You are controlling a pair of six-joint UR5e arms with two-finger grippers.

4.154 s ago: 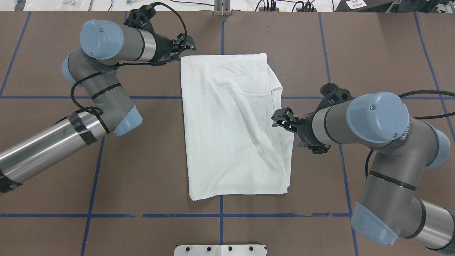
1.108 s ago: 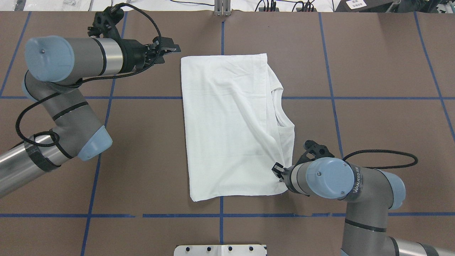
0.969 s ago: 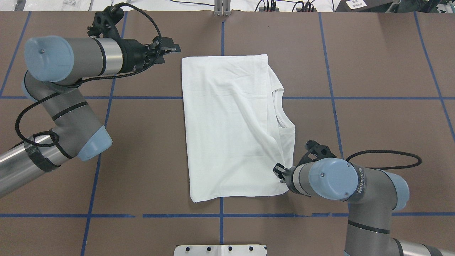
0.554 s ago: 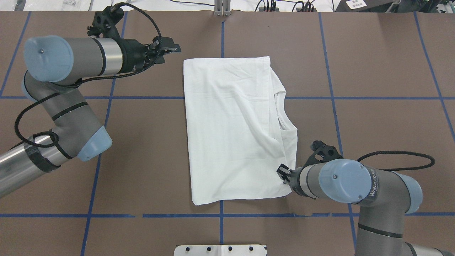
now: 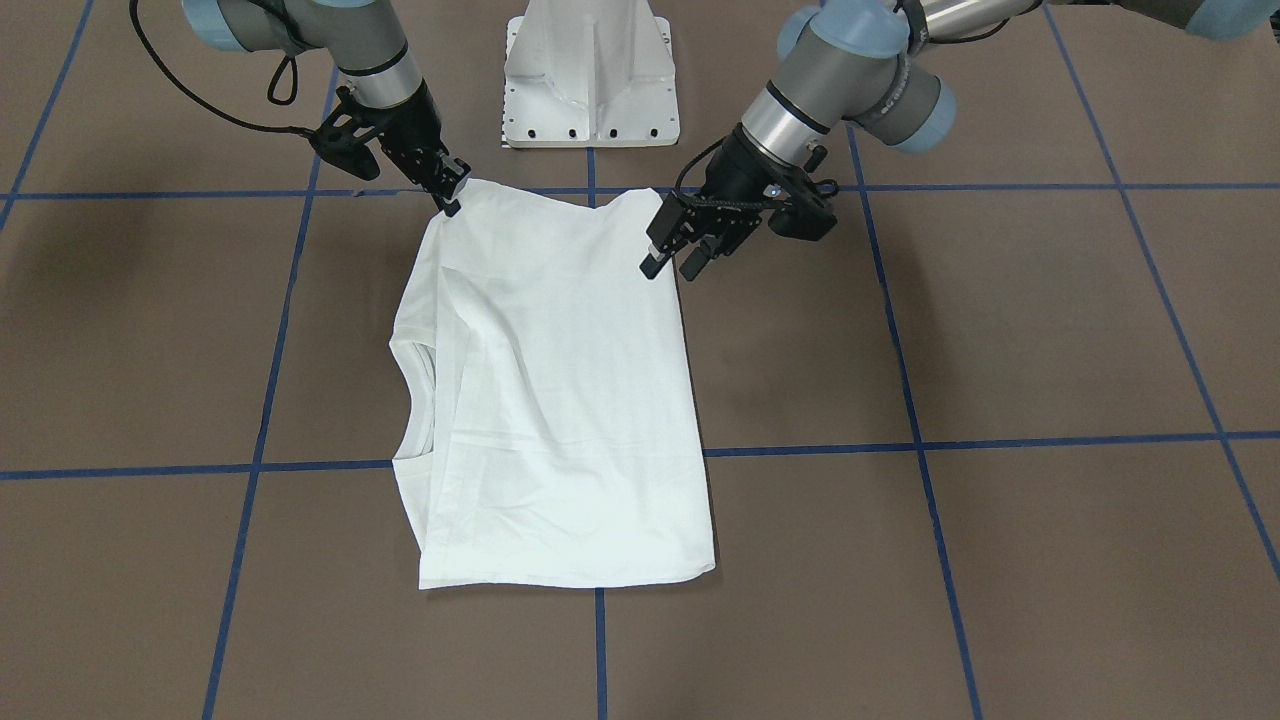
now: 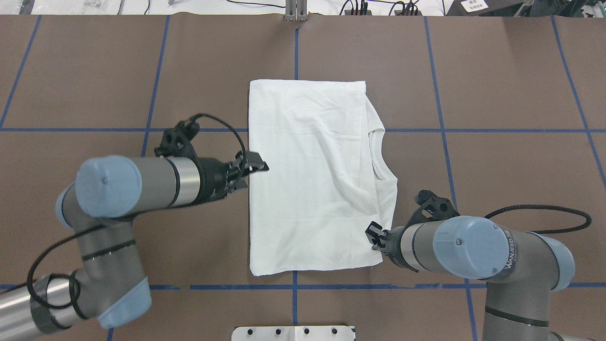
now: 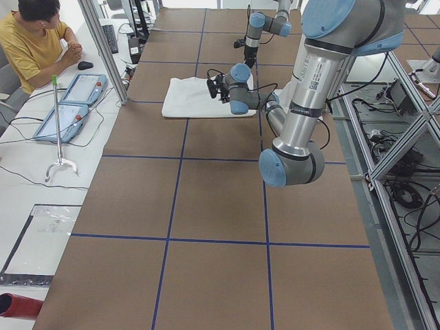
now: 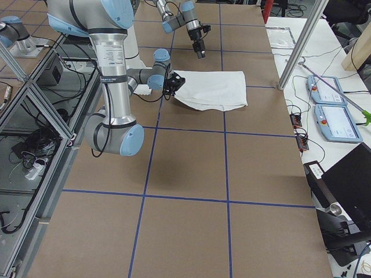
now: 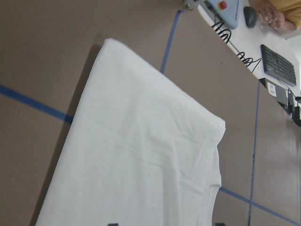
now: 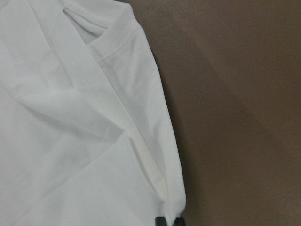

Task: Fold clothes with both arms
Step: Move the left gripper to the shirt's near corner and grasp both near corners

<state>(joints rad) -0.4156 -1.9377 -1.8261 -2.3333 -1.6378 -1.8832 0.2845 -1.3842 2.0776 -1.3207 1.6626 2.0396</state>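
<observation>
It is too early to carry the corners over, and my left gripper should next grasp the white T-shirt's point(image 5: 558, 396) free near corner, because only my right gripper holds a corner so far.
The white T-shirt point(image 6: 312, 180) lies folded in a long rectangle on the brown table, its ribbed collar point(image 6: 378, 151) at the right edge; no text shows. My right gripper point(image 6: 374, 236) is shut on the shirt's near right corner, and the right wrist view shows the cloth point(image 10: 70, 117) bunched at the fingertips. In the front view it sits at the top left corner of the shirt point(image 5: 450, 195). My left gripper point(image 6: 258, 168) is open and empty, just over the middle of the shirt's left edge; it also shows in the front view point(image 5: 670, 262). The left wrist view looks along the shirt point(image 9: 141, 160).
The white pedestal base point(image 5: 590, 70) stands at the table's near edge behind the shirt. Blue tape lines point(image 6: 440, 130) grid the brown table. An operator point(image 7: 34, 41) sits by control tablets point(image 7: 69, 103) beyond the table's far side.
My left arm swung from the shirt's far left corner to the middle of its left edge. The shirt slid slightly to the right with my right gripper, which moved down from the middle of the right edge onto the near right corner.
</observation>
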